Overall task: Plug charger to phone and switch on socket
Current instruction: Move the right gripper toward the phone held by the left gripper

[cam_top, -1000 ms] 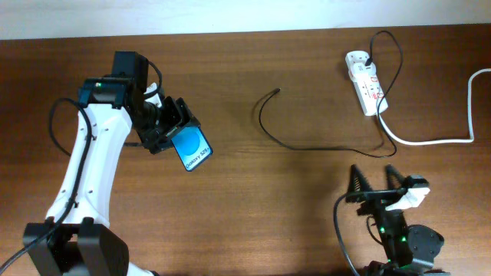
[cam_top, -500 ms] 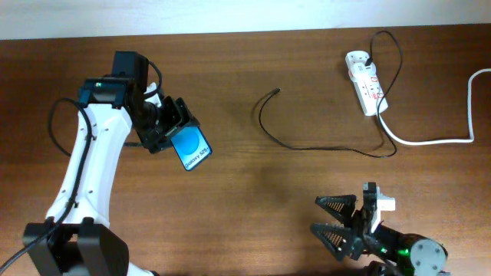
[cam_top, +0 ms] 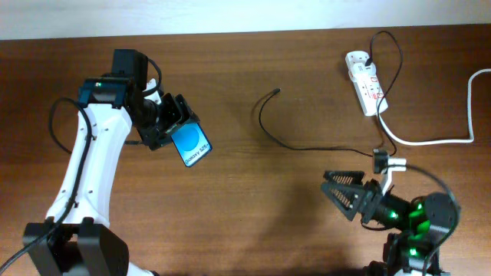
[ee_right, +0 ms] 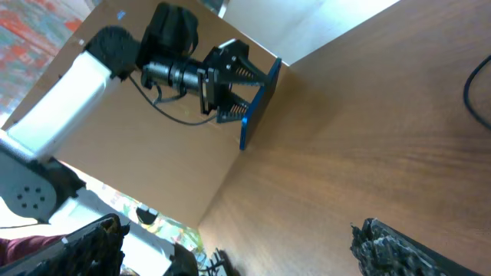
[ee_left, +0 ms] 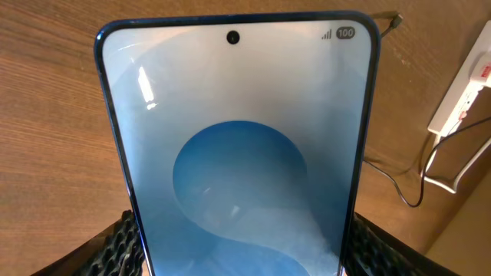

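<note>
I should first take the phone by its lower end (cam_top: 198, 155) with my right gripper, because my left gripper leaves that end (ee_left: 239, 259) sticking out free.
The phone (cam_top: 192, 146), blue screen up, is held tilted above the table at the left by my left gripper (cam_top: 173, 126), which is shut on its side edges, leaving the lower end free. It fills the left wrist view (ee_left: 238, 146). The charger (cam_top: 268, 132) is a thin black cable lying on the table, its plug tip (cam_top: 277, 90) free at centre back. It runs right and loops up to the socket (cam_top: 366, 84) at the back right. My right gripper (cam_top: 331, 186) is open and empty, pointing left, in front of the cable. The right wrist view shows the phone edge-on (ee_right: 257, 100).
A thick white cord (cam_top: 430, 140) runs from the socket to the right table edge. The socket also shows in the left wrist view (ee_left: 466, 84), with the cable (ee_left: 399, 180) beside it. The brown table's back edge meets a white wall.
My right arm swung from pointing toward the back to pointing left, then rose and moved closer to the cable. The left gripper tilted the phone slightly and otherwise kept its place.
</note>
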Robot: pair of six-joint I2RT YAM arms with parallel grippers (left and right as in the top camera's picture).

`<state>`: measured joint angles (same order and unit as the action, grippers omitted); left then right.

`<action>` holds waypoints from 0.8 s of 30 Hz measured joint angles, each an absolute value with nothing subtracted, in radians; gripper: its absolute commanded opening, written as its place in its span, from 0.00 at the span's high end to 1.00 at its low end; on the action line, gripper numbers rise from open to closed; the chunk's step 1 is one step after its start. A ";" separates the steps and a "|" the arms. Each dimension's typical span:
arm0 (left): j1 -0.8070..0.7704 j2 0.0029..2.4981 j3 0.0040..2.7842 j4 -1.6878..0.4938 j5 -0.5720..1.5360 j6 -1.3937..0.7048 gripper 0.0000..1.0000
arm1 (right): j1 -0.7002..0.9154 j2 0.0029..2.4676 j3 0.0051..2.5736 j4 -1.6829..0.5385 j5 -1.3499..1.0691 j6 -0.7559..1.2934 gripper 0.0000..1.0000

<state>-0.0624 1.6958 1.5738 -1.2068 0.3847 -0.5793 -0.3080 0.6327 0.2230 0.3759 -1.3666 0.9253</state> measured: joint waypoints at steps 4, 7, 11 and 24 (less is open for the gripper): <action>-0.062 1.696 1.574 -1.207 0.384 -0.579 0.66 | -0.308 0.804 0.322 0.379 -1.357 0.884 0.02; -0.062 1.696 1.574 -1.207 0.384 -0.579 0.65 | -0.308 0.914 0.365 0.379 -1.319 0.845 0.02; -0.062 1.696 1.574 -1.193 0.384 -0.577 0.65 | -0.295 0.987 0.386 0.302 -1.246 0.733 0.02; -0.062 1.696 1.575 -1.188 0.345 -0.635 0.67 | 0.157 0.991 0.408 -0.115 -0.847 0.560 0.02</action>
